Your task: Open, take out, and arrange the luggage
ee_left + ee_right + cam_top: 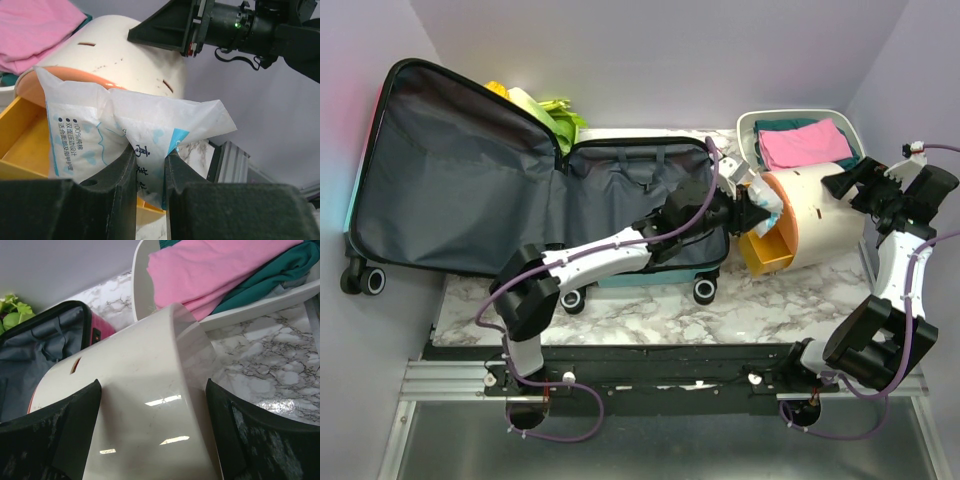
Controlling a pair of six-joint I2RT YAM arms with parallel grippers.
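Note:
The white packet's loose end (216, 118) sticks out past the yellow drawer (24, 134), so my left gripper should put the packet inside, then move back and push the packet down.
The luggage (470, 180) lies wide open at the left and middle of the table, its dark grey lining (45, 340) showing. My left gripper (752, 212) reaches past its right end and is shut on a white plastic packet (125, 125) with blue print. The packet (767, 205) hangs at the mouth of a white round container (820, 215), above its yellow drawer (767, 250). The wide-set fingers of my right gripper (152, 405) are open at the far end (855, 188) of that container (140, 370), not gripping it.
A white tray (750, 125) at the back right holds folded pink cloth (805, 143) and teal cloth. Green and yellow items (555, 115) sit behind the suitcase lid. The right arm's camera and cable hang above the container (125, 45).

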